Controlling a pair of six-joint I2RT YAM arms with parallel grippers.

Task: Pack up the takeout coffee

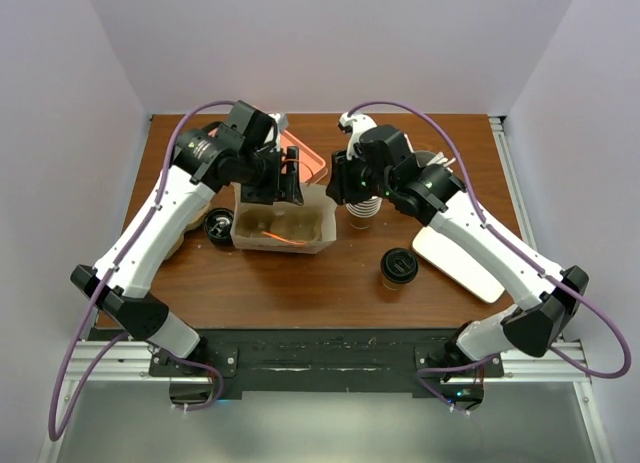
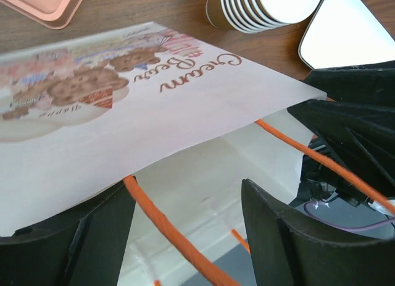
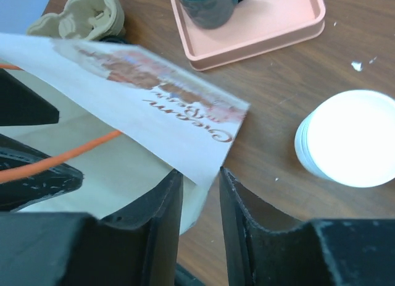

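The orange handle (image 2: 147, 207) runs between my open left gripper's fingers, so next I steady the bag's corner (image 3: 206, 178) with my right gripper and back my left gripper clear.
A kraft-brown takeout coffee cup with a black lid (image 1: 398, 267) stands on the table right of a white paper bag (image 1: 285, 246) with orange handles. A loose black cup (image 1: 218, 226) lid sits just left of the bag. My left gripper (image 1: 288, 183) is at the bag's far rim. In the left wrist view it (image 2: 185, 187) is open, with an orange handle (image 2: 166, 230) running between its fingers and the printed bag wall (image 2: 154, 100) above them. My right gripper (image 1: 340, 183) is at the bag's right end. In its wrist view it (image 3: 199, 172) straddles the bag's corner (image 3: 154, 107), with a narrow gap left between the fingers.
A pink tray (image 1: 312, 161) with a dark green mug (image 3: 210, 5) lies behind the bag. A stack of white paper cups (image 1: 362, 213) stands by the right gripper. A white tray (image 1: 460, 258) lies at right. A cardboard cup carrier (image 3: 86, 17) sits left of the bag.
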